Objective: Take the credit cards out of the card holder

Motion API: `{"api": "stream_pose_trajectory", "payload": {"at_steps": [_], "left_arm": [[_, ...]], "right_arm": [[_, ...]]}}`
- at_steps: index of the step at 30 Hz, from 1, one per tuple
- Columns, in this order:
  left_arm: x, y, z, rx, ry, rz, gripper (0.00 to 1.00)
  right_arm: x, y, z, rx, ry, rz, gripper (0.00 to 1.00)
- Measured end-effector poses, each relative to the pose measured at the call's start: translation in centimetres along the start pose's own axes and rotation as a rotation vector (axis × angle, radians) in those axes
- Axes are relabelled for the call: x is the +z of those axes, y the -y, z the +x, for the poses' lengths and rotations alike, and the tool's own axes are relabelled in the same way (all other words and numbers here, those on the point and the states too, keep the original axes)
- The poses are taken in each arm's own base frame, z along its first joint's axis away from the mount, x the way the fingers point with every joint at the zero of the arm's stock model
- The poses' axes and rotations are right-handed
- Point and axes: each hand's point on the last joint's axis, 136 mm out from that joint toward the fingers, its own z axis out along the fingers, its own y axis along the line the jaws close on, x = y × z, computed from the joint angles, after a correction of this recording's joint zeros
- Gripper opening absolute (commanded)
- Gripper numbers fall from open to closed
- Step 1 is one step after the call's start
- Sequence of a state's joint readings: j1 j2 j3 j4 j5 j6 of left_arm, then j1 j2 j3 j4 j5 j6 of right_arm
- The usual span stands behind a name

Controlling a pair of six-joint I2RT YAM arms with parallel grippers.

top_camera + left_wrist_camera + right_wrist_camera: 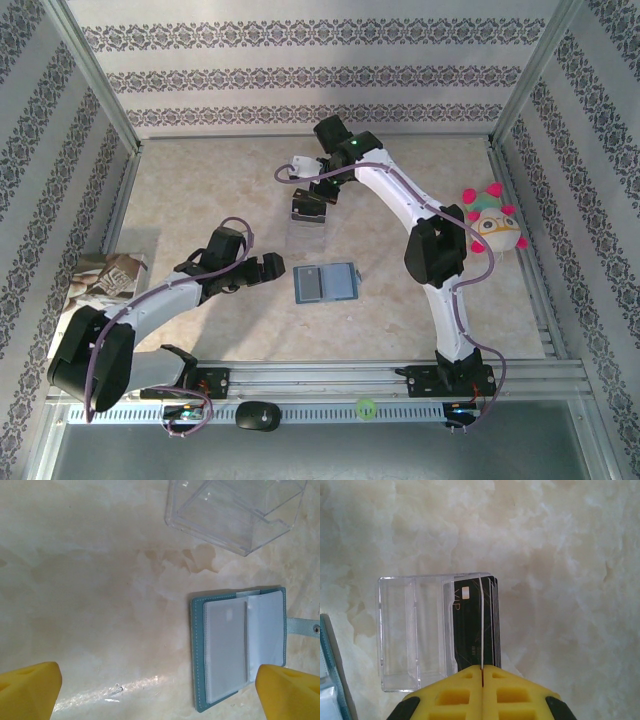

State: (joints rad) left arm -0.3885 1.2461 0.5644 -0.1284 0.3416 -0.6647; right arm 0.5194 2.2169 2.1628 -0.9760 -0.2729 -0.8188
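My right gripper goes on lowering the credit card [482, 617], which hangs upright and parallel to the black cards, down into their slot [308, 211] until it stands there, and then lets go.
The teal-blue card holder [326, 283] lies open and flat on the table, showing its clear sleeves [240, 650]; its edge also shows at the left of the right wrist view [329, 670]. My left gripper [265, 268] hovers just left of it, open and empty [159, 692]. My right gripper [308, 203] is shut on a thin credit card seen edge-on [482, 625]. The gripper holds it upright over a clear plastic stand [410, 635], where black cards [465, 630] stand in the right-hand slot.
The clear stand [235, 510] sits just beyond the card holder. A plush toy [495, 228] lies at the right wall and crumpled paper [105, 280] at the left wall. Metal frame rails border the table.
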Motion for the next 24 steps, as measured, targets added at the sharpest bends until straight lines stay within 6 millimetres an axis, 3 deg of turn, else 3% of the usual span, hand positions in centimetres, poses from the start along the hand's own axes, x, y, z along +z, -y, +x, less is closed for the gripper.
{"api": "stream_pose_trajectory", "payload": {"at_steps": [24], "left_arm": [[0.2,0.0,-0.5,-0.014,0.000,0.023,0.99]], "right_arm": [[3.2,-1.5,0.7,-0.008,-0.040,-0.049,0.00]]}}
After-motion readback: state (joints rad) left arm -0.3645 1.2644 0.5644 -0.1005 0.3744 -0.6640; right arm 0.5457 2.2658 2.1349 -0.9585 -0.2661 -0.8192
